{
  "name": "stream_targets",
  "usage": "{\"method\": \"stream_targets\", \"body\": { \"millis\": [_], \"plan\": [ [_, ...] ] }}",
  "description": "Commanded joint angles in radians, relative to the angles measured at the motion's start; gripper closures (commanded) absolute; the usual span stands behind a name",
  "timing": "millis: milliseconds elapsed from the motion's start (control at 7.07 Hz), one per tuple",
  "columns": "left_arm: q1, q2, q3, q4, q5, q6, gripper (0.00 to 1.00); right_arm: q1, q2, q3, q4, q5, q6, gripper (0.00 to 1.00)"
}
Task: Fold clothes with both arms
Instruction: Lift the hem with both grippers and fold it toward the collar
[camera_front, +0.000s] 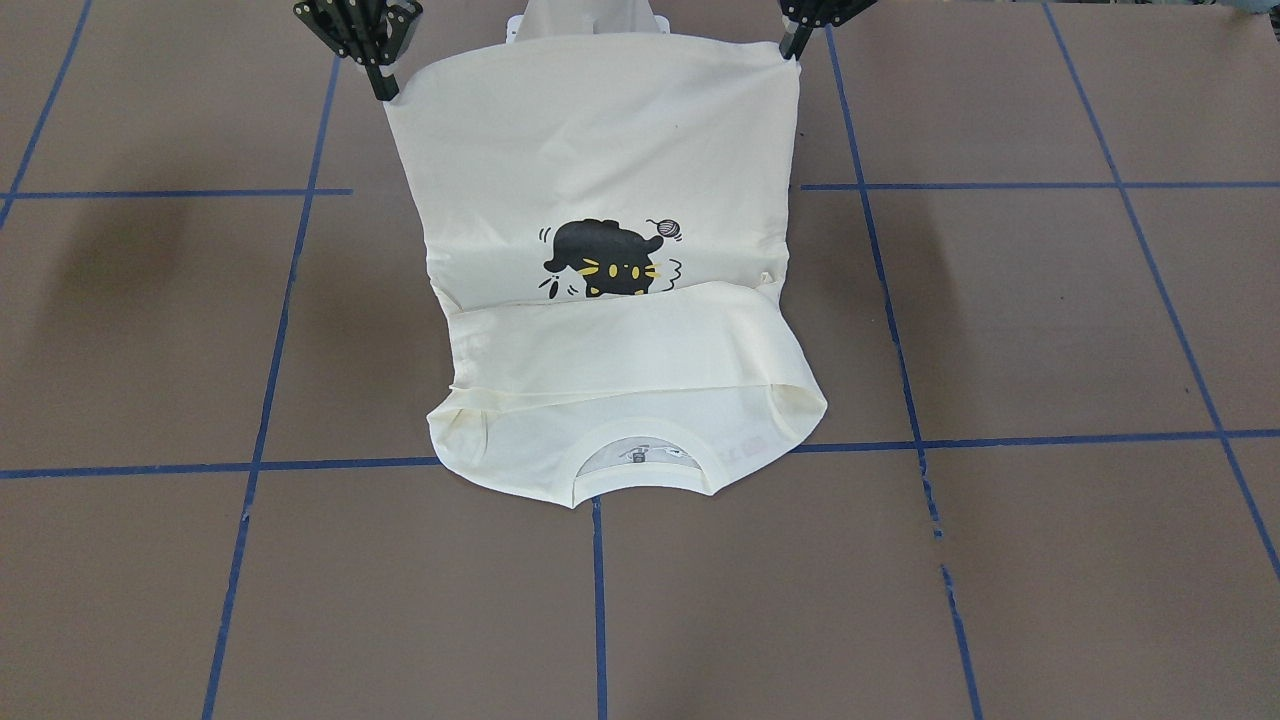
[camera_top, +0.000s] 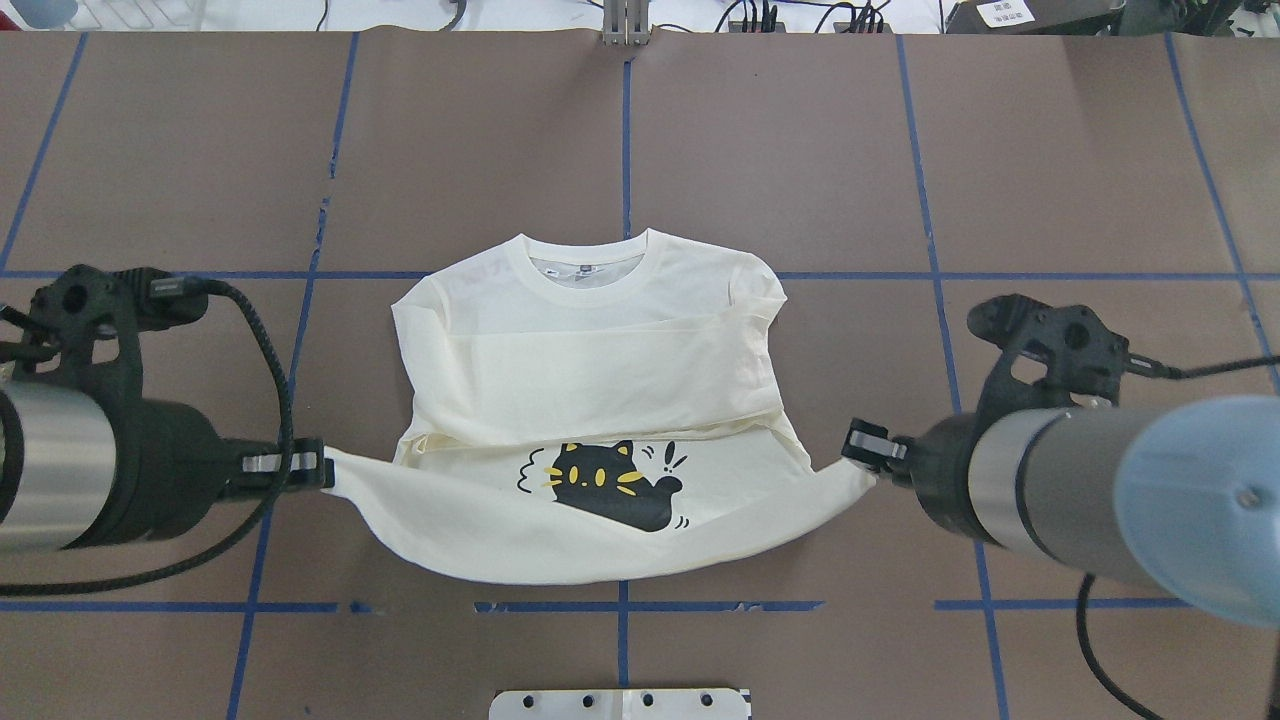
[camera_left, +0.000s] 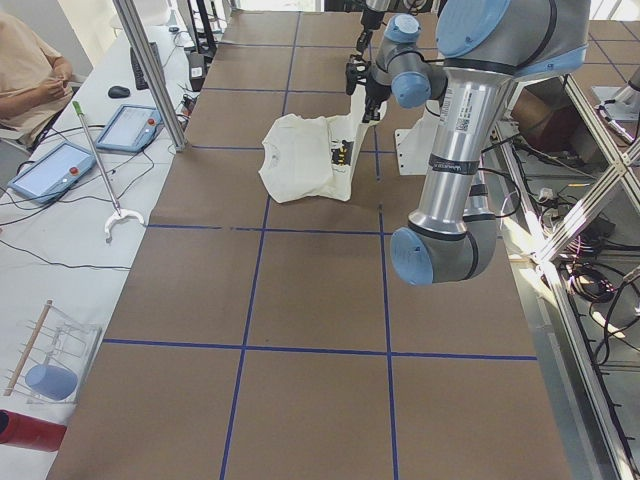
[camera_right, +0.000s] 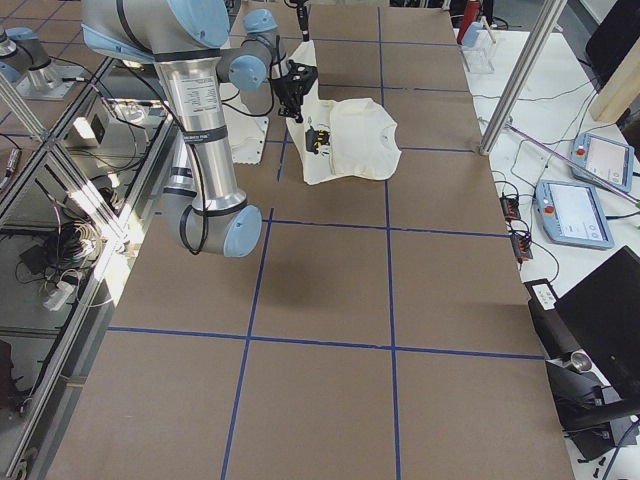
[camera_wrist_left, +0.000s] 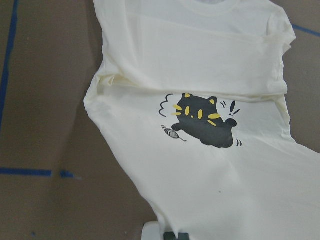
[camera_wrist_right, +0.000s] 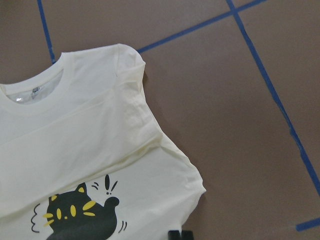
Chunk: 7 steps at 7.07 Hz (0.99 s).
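Note:
My right gripper is holding the lifted hem, which is spread as wide as the folded chest. It should go on toward the collar before it lets go of the hem just below the collar.
The cream T-shirt (camera_top: 590, 350) lies on the brown table with its sleeves folded across the chest and its collar (camera_top: 590, 262) far from the robot. Its black cat print (camera_top: 605, 485) shows on the lifted lower part. My left gripper (camera_top: 322, 470) is shut on the hem corner at the shirt's left. My right gripper (camera_top: 862, 452) is shut on the hem corner at the right. Both hold the hem up, stretched between them, above the table. In the front view the left gripper (camera_front: 795, 45) and the right gripper (camera_front: 385, 92) hold the hem's top corners.
Blue tape lines (camera_top: 625, 130) divide the brown table into squares. The white pedestal base (camera_top: 620, 703) sits at the near edge. Operator desks with tablets (camera_left: 60, 165) and a seated person (camera_left: 30, 75) lie beyond the table's far side.

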Motion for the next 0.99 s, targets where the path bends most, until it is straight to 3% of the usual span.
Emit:
{"method": "stream_targets", "body": {
  "millis": [0,283,566,849],
  "plan": [
    [-0.116,-0.113,0.221,-0.009,-0.006,0.104,1.0,0.153,0.094,-0.219,0.056,0.033,-0.12,1.0],
    [-0.16,-0.161,0.41,-0.096,0.0,0.148,1.0,0.178,0.112,-0.445,0.281,0.031,-0.124,1.0],
    [-0.183,-0.161,0.602,-0.275,0.023,0.151,1.0,0.191,0.154,-0.657,0.444,0.027,-0.128,1.0],
    [-0.2,-0.161,0.734,-0.404,0.028,0.189,1.0,0.198,0.154,-0.75,0.522,0.025,-0.134,1.0]
  ]
}}
